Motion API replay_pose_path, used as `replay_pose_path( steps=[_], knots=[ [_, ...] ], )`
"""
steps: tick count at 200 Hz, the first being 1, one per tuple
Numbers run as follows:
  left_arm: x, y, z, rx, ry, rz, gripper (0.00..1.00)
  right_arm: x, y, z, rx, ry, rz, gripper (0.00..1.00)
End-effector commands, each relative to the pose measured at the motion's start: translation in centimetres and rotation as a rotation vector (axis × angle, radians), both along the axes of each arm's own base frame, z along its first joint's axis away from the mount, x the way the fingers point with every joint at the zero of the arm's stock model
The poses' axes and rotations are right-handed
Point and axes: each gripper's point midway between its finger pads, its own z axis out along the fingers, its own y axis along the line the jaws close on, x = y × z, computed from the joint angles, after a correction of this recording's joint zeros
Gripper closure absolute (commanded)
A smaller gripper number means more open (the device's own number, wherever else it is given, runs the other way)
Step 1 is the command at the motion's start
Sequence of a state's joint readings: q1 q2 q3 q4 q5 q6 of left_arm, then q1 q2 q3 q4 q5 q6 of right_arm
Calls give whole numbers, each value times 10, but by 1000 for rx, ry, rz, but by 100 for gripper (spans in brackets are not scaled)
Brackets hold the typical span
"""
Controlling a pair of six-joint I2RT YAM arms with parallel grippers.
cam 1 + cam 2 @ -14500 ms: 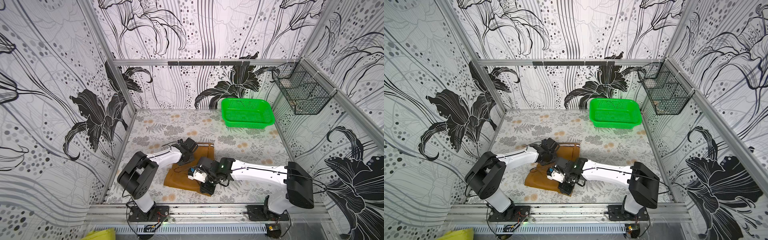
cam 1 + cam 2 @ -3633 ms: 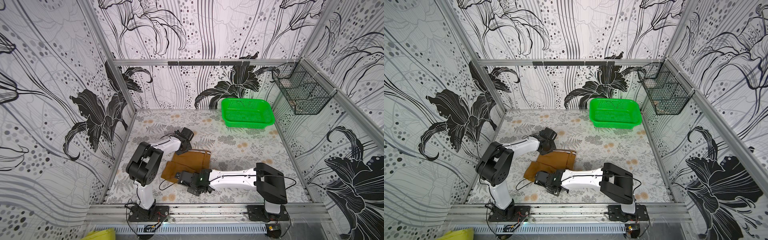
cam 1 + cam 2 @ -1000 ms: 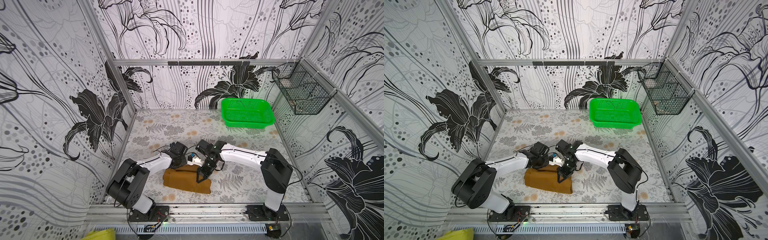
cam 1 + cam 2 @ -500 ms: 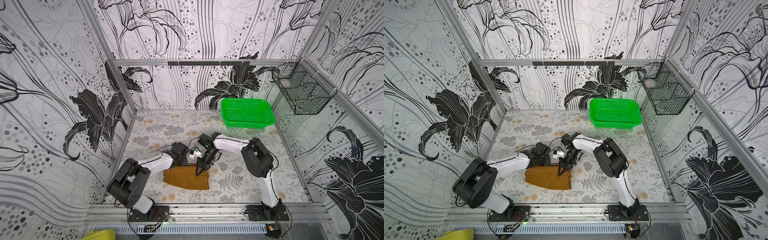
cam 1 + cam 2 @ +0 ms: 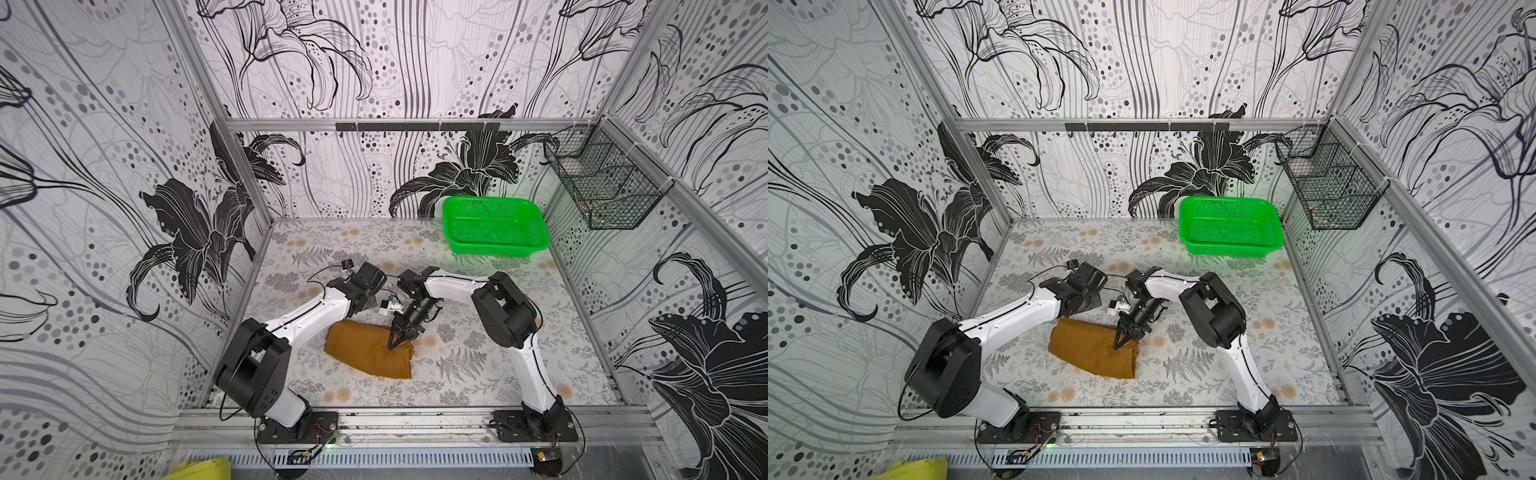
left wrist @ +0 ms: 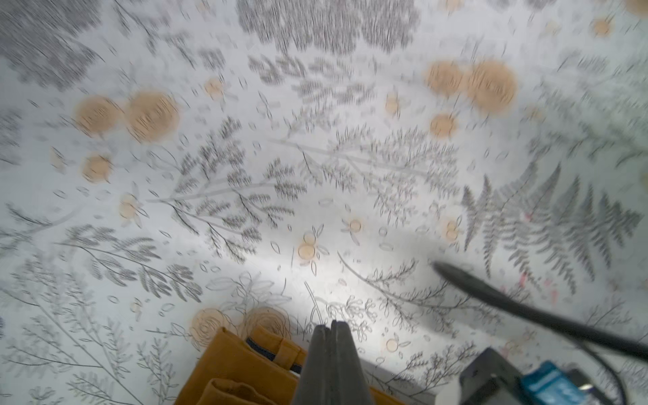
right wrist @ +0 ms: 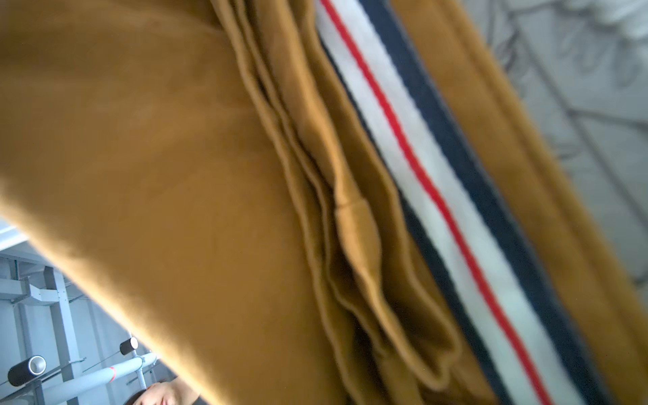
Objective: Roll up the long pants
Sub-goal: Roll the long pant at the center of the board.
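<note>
My left gripper should move in and support the bundle's far edge (image 5: pixel 366 323) while my right gripper pushes the bundle's flared end (image 5: pixel 410 365) in, because my left gripper is closed behind that edge.
The long pants (image 5: pixel 368 353) (image 5: pixel 1092 353) lie as a compact mustard-brown bundle near the table's front, seen in both top views. My right gripper (image 5: pixel 392 345) (image 5: pixel 1116 345) points down onto the bundle's right end, its fingers pinched together on the cloth. In the right wrist view brown folds (image 7: pixel 175 157) and the striped inner waistband (image 7: pixel 420 175) fill the picture and hide the jaws. My left gripper (image 6: pixel 331 324) is shut with nothing in it, just behind the bundle's far edge (image 6: pixel 238 364). In both top views the left wrist (image 5: pixel 361 286) hides its fingers.
A green basket (image 5: pixel 494 226) (image 5: pixel 1229 226) stands at the back right. A black wire basket (image 5: pixel 602 187) hangs on the right wall. A white and blue unit (image 5: pixel 388 305) (image 6: pixel 547 382) and a black cable (image 6: pixel 526 308) sit between the two wrists.
The right arm's elbow has swung in from the right toward the table's middle, while its fingertips stayed on the bundle's right end. The left gripper stays shut behind the bundle.
</note>
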State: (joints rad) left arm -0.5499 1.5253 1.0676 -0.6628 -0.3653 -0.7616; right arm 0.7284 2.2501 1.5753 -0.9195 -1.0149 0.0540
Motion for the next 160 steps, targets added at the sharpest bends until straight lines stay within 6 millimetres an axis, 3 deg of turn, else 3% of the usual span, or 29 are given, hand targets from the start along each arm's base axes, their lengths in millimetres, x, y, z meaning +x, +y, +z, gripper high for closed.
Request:
replay_pose_path(
  steps=[1, 23, 54, 70, 111, 160],
  knots=[
    [-4, 23, 47, 84, -87, 55, 100, 30, -43, -114, -327, -257, 23, 100],
    [-27, 13, 60, 6, -81, 8, 100, 30, -45, -116, -338, -260, 15, 100],
    [-74, -5, 40, -136, 4, -21, 100, 29, -46, -118, -347, -254, 6, 100],
    [-88, -15, 29, -212, 18, -24, 100, 28, -46, -118, -347, -251, 0, 100],
    [-85, -28, -1, -280, 19, -3, 100, 27, -42, -119, -333, -233, -11, 100],
    [-75, -26, -65, -178, 87, 36, 100, 25, -45, -120, -345, -232, -13, 100]
  ],
)
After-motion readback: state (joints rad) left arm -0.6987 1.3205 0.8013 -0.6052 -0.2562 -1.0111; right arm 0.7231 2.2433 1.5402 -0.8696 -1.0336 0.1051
